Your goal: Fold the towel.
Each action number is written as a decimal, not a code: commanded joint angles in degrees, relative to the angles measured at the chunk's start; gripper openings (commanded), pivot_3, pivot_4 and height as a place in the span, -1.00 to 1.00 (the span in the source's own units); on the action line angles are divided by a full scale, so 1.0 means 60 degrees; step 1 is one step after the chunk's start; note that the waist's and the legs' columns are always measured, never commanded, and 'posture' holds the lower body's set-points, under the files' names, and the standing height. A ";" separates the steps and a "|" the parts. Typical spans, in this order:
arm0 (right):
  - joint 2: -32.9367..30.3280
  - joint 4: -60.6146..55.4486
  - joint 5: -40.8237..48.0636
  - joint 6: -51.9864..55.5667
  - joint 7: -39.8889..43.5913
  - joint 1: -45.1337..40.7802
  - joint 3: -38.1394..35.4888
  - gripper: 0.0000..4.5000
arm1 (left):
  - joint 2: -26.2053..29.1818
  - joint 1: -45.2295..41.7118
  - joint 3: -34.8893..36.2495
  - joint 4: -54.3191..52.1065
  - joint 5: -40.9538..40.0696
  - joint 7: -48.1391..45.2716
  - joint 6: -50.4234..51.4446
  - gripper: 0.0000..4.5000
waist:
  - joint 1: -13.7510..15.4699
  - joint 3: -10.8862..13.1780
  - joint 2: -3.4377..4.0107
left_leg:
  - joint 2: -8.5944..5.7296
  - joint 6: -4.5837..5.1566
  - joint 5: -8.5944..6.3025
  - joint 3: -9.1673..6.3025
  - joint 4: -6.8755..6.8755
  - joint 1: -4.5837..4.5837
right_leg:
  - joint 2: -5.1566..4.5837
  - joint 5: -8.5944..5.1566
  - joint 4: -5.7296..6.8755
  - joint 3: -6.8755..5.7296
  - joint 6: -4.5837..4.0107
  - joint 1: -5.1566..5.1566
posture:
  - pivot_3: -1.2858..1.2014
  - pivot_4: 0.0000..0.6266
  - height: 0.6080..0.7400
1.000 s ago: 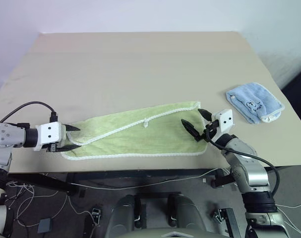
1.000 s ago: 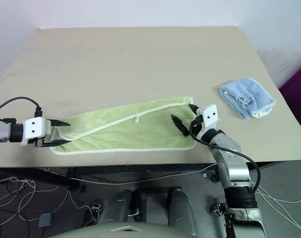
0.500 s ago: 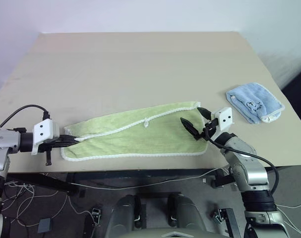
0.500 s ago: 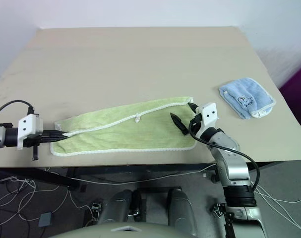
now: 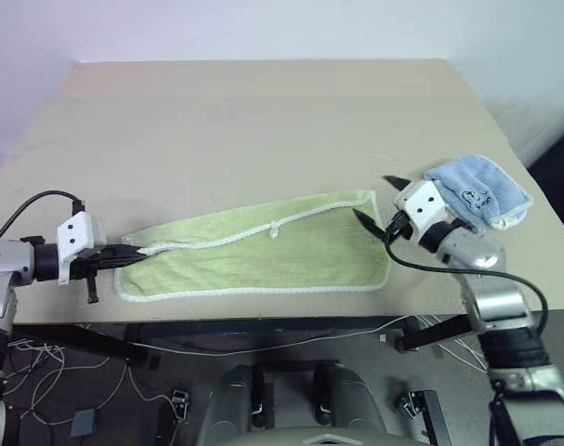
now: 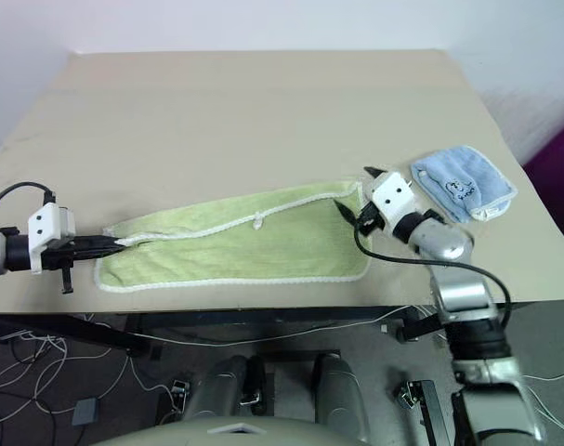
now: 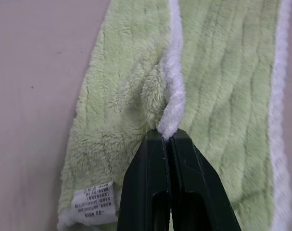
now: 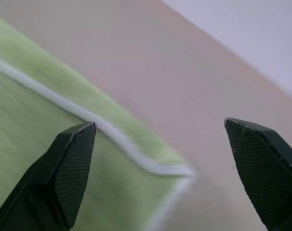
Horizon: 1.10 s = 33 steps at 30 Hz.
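Observation:
I expect the light green towel to fall open into a sheet when I lift it, because the green edge beyond the white piping is folded over.
The light green towel lies as a long strip near the table's front edge, with white piping and a small loop on top. At its left end my left gripper is shut on the white piped edge; the left wrist view shows the fingers pinching that piping. My right gripper hovers open just above the towel's far right corner. Nothing is between its fingertips.
A smaller light blue cloth lies bunched at the right, just behind my right gripper. The tan table stretches bare beyond the towel. A white label is sewn at the towel's left end.
My left gripper has closed on the towel's left edge. My right gripper has lifted off the towel's right end, rolled, and moved right toward the blue cloth, staying open.

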 commanded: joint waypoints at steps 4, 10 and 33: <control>-0.0576 0.2456 -0.2097 -0.2511 -0.0468 -0.1074 0.1039 1.00 | -0.0186 0.0492 0.0546 -0.0750 -0.0157 0.0587 0.0239 -0.98 | -0.0056 0.0001 0.0002 | 0.0001 -0.0002 0.0002 0.0008 0.0000 0.0001 | 0.0001 -0.0001 0.0002 0.0001 0.0001 0.0000 | 0.03 -0.52 1.00; -0.0489 0.4938 -0.3626 -0.3800 -0.1692 -0.2627 0.1875 1.00 | -0.0369 0.0878 0.0686 -0.1290 -0.0238 0.0963 0.0419 -0.98 | -0.0045 0.0000 0.0002 | 0.0002 -0.0004 0.0003 0.0015 0.0004 0.0002 | 0.0001 -0.0002 0.0006 0.0003 0.0002 -0.0002 | 0.03 -0.52 1.00; -0.0005 0.8251 -0.4829 -0.5672 -0.2747 -0.4626 0.3093 0.52 | -0.0706 0.1413 0.0754 -0.1817 -0.0138 0.1513 0.0471 -1.00 | -0.0159 -0.0001 0.0004 | 0.0003 -0.0009 0.0005 0.0034 -0.0001 0.0011 | 0.0002 -0.0003 0.0003 0.0003 0.0002 0.0011 | 0.03 -0.52 1.00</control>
